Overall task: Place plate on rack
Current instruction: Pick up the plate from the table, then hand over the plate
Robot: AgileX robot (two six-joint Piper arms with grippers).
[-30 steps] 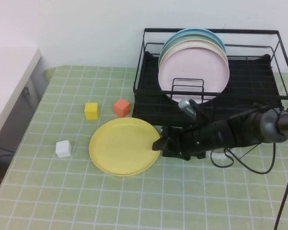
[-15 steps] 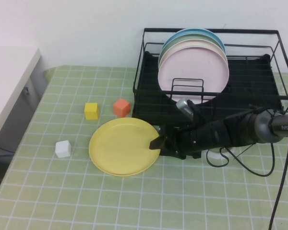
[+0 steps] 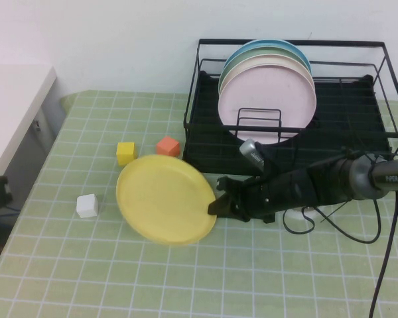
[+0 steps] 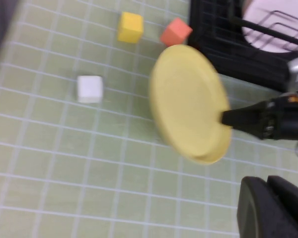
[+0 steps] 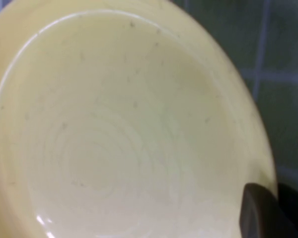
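My left gripper should take the yellow plate by its free rim (image 3: 122,195) before it puts the plate on the rack, because my right gripper's arm is across the rack's front (image 3: 288,154).
The yellow plate (image 3: 164,199) is lifted off the table and tilted, in front of the black wire rack (image 3: 345,112). My right gripper (image 3: 214,202) is shut on the plate's right rim. In the right wrist view the plate (image 5: 114,124) fills the picture, with one dark fingertip (image 5: 260,213) pressed on its rim. The left wrist view shows the plate (image 4: 188,104), the right gripper (image 4: 224,118) on its edge, and a corner of the rack (image 4: 213,44). My left gripper (image 4: 267,186) hangs high above the table, shut and empty, and is partly in the high view, at its left edge.
A pink plate (image 3: 268,99) stands upright in the rack, with cream, green and blue plates behind it. A yellow cube (image 3: 126,153) and an orange cube (image 3: 168,146) lie behind the plate, and a white cube (image 3: 87,205) lies left of it. The right arm's cables trail along the rack's front.
The right gripper has closed on the plate's right rim and raised it. The plate went from lying flat to tilted and shifted slightly left, partly covering the orange cube.
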